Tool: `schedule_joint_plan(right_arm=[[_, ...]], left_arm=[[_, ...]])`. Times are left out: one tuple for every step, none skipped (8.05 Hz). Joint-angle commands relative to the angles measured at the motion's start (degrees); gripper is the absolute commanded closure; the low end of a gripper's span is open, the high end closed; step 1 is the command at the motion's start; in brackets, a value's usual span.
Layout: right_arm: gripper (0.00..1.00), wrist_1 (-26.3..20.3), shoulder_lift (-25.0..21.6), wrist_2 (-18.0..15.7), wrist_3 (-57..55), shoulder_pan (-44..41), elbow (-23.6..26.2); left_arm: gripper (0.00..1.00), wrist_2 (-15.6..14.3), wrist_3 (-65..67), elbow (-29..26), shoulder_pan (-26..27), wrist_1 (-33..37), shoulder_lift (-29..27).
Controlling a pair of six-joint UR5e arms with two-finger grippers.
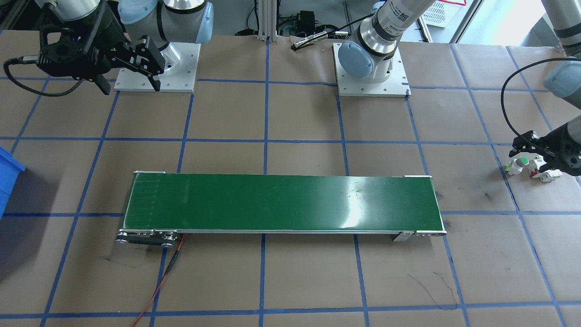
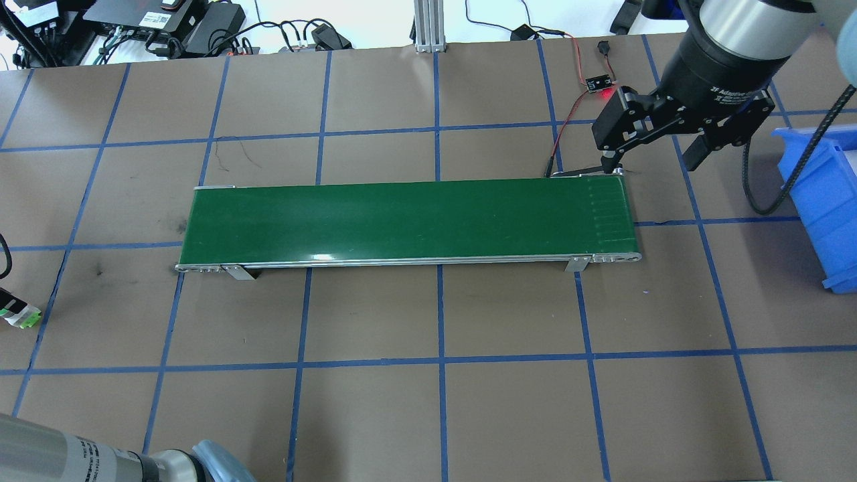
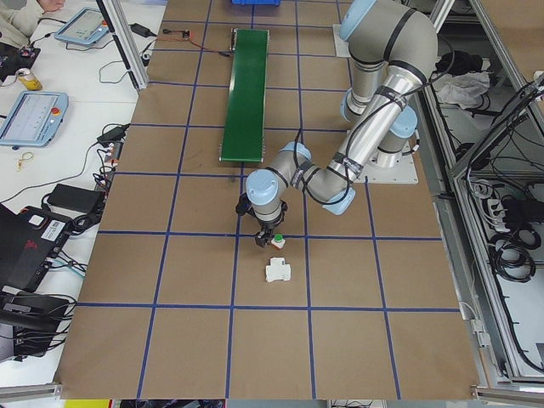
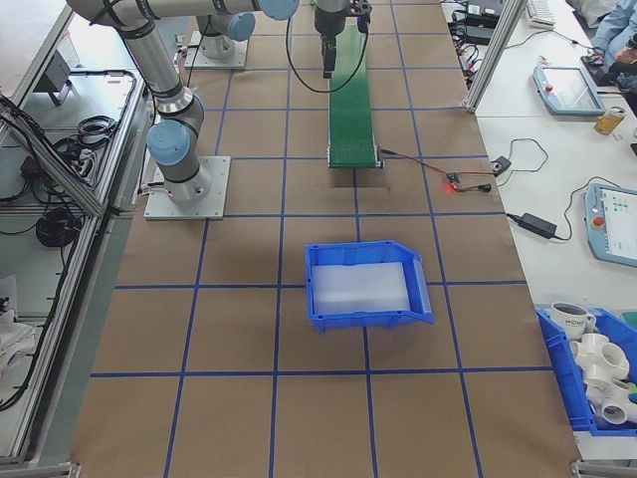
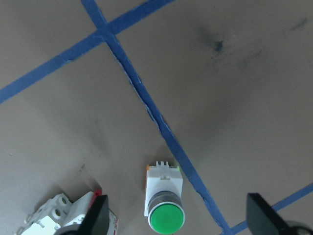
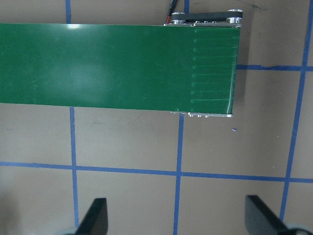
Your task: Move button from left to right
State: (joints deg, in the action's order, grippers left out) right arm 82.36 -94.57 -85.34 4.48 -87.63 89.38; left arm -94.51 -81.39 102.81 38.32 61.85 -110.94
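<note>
The button (image 5: 165, 199) has brown paper (image 5: 131, 213) showing between it and the white breaker, so it will rise by itself when I lift it, while the breaker stays behind.
The button (image 5: 164, 183), a green round cap on a white body, lies on the brown paper beside a blue tape line. My left gripper (image 5: 178, 220) hovers over it, open, one finger on either side of it and not touching it. The front-facing view shows the same button (image 1: 523, 161) at the far right under the left gripper (image 1: 534, 160). My right gripper (image 2: 651, 157) hangs open and empty above the far end of the green conveyor belt (image 2: 402, 217), which the right wrist view shows from above (image 6: 117, 68).
A white blocky breaker with red marks (image 5: 58, 215) lies just beside the button, close to one left finger. A blue bin (image 2: 820, 201) stands on the robot's right past the conveyor. Red wires and a small board (image 2: 599, 84) lie beyond the conveyor's end.
</note>
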Motion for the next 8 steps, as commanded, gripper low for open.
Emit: schedule_joint_plan(right_arm=[[0.00, 0.1, 0.0, 0.1, 0.0, 0.1, 0.0], [0.00, 0.1, 0.0, 0.1, 0.1, 0.1, 0.0], [0.00, 0.2, 0.0, 0.1, 0.0, 0.1, 0.0], [0.00, 0.3, 0.0, 0.0, 0.0, 0.1, 0.0], [0.00, 0.3, 0.0, 0.0, 0.0, 0.1, 0.0], [0.00, 0.3, 0.0, 0.1, 0.0, 0.1, 0.0], [0.00, 0.3, 0.0, 0.0, 0.1, 0.1, 0.0], [0.00, 0.4, 0.0, 0.0, 0.0, 0.1, 0.0]], left_arm=[[0.00, -1.0, -0.6, 0.2, 0.0, -1.1, -2.1], [0.00, -1.0, -1.3, 0.2, -0.1, -1.8, -2.4], [0.00, -1.0, -2.3, 0.4, -0.1, -1.7, -2.6], [0.00, -1.0, -2.3, 1.0, -0.1, -1.8, -2.6], [0.00, -1.0, -2.2, 1.9, -0.1, -1.9, -3.1], [0.00, -1.2, -2.1, 2.0, -0.2, -1.9, -3.7], [0.00, -3.2, -2.1, 1.9, -0.5, -2.0, -4.2], [0.00, -3.8, -2.2, 1.9, -0.5, -2.0, -4.2]])
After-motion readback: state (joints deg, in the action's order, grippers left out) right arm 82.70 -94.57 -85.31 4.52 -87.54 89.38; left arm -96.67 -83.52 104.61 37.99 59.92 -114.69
